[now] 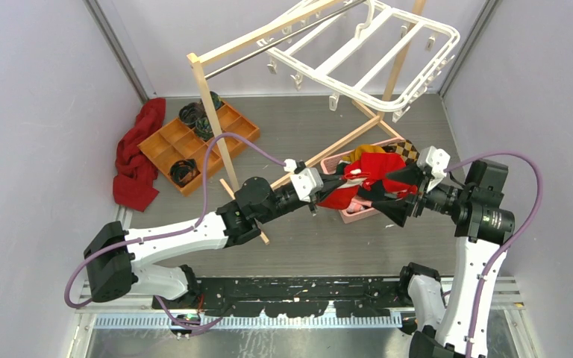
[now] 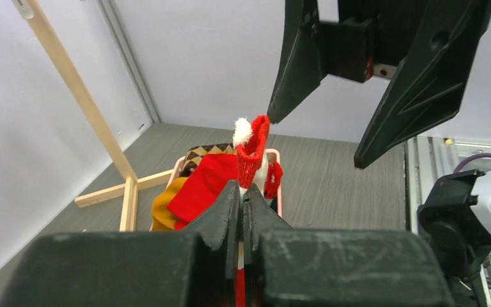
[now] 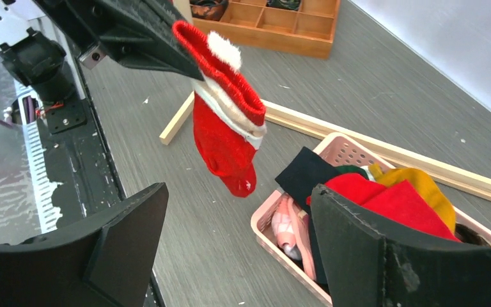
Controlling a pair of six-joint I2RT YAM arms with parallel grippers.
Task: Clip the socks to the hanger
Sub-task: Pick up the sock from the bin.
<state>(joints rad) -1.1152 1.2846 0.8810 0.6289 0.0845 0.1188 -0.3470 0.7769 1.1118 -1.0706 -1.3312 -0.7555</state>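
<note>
My left gripper is pinching the red sock's gaping cuff (image 3: 229, 82) at its side, so my right gripper should hold the cuff's far rim (image 3: 256, 111) while my left gripper grips again.
My left gripper (image 2: 241, 189) is shut on a red sock (image 2: 253, 152) with a white cuff and pompom. It holds the sock by the cuff, above the floor and just beside the pink basket (image 3: 293, 206). In the right wrist view the sock (image 3: 225, 131) hangs toe down from the left fingers (image 3: 160, 51). My right gripper (image 3: 238, 192) is open and empty, facing the sock a short way off, its jaws wide apart (image 2: 318, 141). From above, the two grippers (image 1: 332, 185) (image 1: 383, 195) meet over the basket. The white hanger (image 1: 365, 52) with its clips hangs on the rack behind.
The pink basket (image 1: 358, 215) holds red, mustard, black and checkered garments. A wooden rack (image 1: 213, 112) stands over it, its base bars on the floor. An orange compartment tray (image 1: 166, 142) and a dark red cloth (image 1: 136, 160) lie at the left.
</note>
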